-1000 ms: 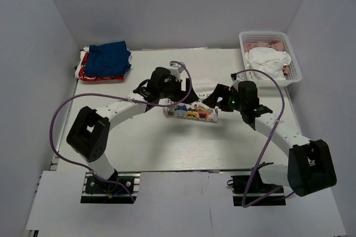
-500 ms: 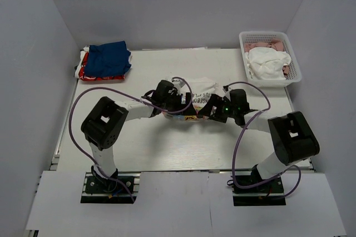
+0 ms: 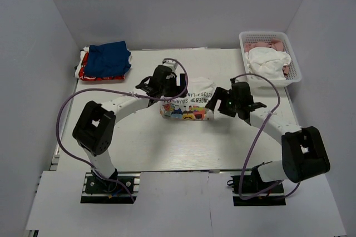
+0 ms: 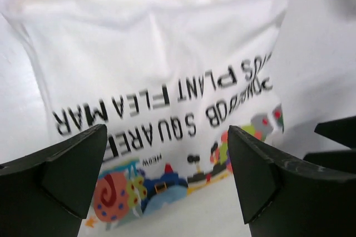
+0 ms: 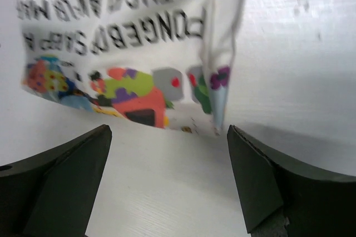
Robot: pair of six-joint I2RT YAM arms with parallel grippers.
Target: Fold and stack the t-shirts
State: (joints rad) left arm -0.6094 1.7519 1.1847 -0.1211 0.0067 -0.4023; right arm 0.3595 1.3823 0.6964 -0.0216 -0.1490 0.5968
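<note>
The folded white t-shirt point(image 3: 192, 102) has soft creases point(image 4: 158, 42) running across it, so it will bunch up at my left gripper and sag but stay folded when I carry it.
The white t-shirt point(image 3: 189, 103) with a cartoon print and black lettering lies folded into a small rectangle mid-table; it also shows in the left wrist view point(image 4: 150, 81) and the right wrist view point(image 5: 128, 42). My left gripper point(image 3: 167, 93) hovers at its far left edge, open and empty point(image 4: 167, 187). My right gripper point(image 3: 221, 103) sits just right of the shirt, open and empty point(image 5: 169, 187). The folded royal-blue shirt point(image 3: 109, 58) lies on the red one point(image 3: 89, 74) at the back left.
A white basket point(image 3: 297, 69) at the back right holds white and pink cloth point(image 3: 267, 59). Purple cables loop beside both arms. White walls close in the table at the back and sides.
Both grippers have moved lower, still open and empty. The shirt now lies flat, folded with the print facing up.
</note>
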